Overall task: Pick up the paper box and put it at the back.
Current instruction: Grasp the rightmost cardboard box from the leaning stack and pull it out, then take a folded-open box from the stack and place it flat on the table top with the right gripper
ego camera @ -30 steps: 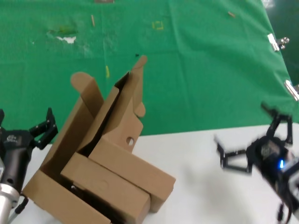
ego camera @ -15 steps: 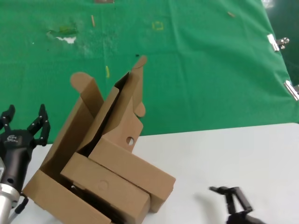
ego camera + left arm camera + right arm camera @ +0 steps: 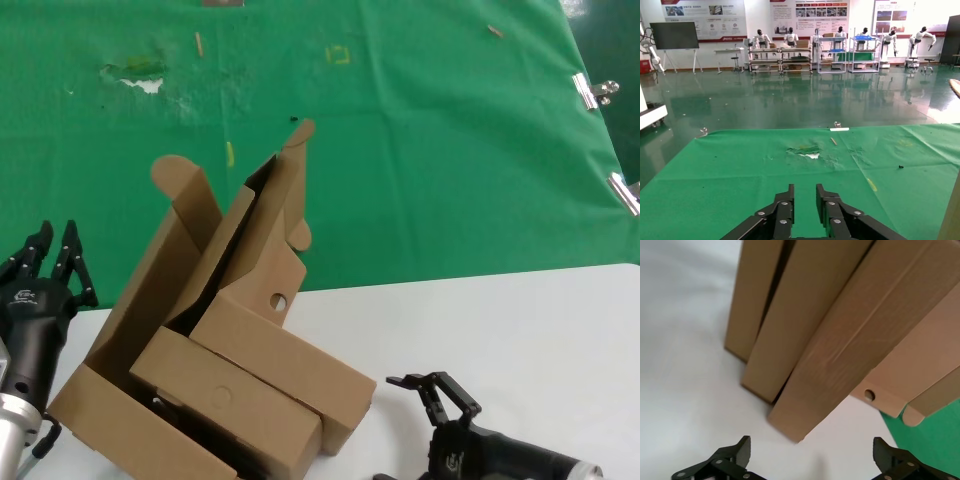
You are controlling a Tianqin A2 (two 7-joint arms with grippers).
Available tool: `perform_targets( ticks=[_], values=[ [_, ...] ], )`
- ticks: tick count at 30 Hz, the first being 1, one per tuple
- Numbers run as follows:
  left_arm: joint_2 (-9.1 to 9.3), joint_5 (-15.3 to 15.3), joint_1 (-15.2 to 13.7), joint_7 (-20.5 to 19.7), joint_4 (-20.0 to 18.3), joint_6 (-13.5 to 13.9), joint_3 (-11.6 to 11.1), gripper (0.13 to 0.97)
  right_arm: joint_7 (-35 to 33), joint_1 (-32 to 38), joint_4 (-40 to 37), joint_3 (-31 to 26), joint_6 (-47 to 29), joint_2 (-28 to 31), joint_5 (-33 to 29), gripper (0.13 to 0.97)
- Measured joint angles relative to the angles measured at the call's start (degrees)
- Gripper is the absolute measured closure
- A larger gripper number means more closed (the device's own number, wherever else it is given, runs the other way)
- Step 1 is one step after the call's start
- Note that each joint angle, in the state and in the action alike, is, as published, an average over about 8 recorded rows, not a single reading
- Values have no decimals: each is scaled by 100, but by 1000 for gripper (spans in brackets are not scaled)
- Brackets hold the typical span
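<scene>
My gripper will lift the paper box [image 3: 290, 357], and the paper box will come free alone, because a dark gap [image 3: 255, 375] separates it from the similar brown box.
The paper box [image 3: 290, 355] lies at the front left, half on the white table, with its lid standing up and a round hole in one panel. It leans in a pile with two other brown boxes. In the right wrist view, the paper box [image 3: 855, 335] has its near end just ahead of the jaws. My right gripper [image 3: 432, 385] [image 3: 812, 460] is wide open and empty, low over the table right of the pile. My left gripper [image 3: 52, 250] [image 3: 804, 197] hangs left of the pile with fingers nearly together, holding nothing. The green sheet [image 3: 450, 150] [image 3: 740, 170] spreads behind.
A similar brown box [image 3: 222, 397] [image 3: 805, 315] lies against the paper box. A third carton of similar size with a rounded flap [image 3: 120, 330] is to the left of them. White tabletop [image 3: 520, 330] [image 3: 685, 340] is at front right. Metal clips [image 3: 590, 90] hold the sheet's right edge.
My right gripper has swept from the right edge down to the front middle and now faces the pile. My left gripper has drawn its fingers nearly together. The boxes have not moved.
</scene>
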Motion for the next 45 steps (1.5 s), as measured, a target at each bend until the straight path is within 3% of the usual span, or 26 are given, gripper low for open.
perform_targets(
  ticks=[4, 8, 19, 25, 34, 45],
  values=[
    [0, 1, 0, -2, 0, 0, 0, 863, 246, 167, -34, -170, 3, 63, 111, 276],
    [0, 2, 0, -2, 0, 0, 0, 907, 447, 274, -68, -288, -74, 130, 275, 276],
    [0, 2, 0, 0, 0, 0, 0, 955, 584, 378, -168, -470, -173, 322, 523, 503],
    [0, 2, 0, 0, 0, 0, 0, 956, 629, 470, -247, -569, -140, 351, 553, 666],
    [0, 2, 0, 0, 0, 0, 0, 957, 680, 688, -398, -739, -195, 384, 573, 830],
    [0, 2, 0, 0, 0, 0, 0, 957, 579, 759, -479, -732, -423, 552, 741, 926]
  ],
)
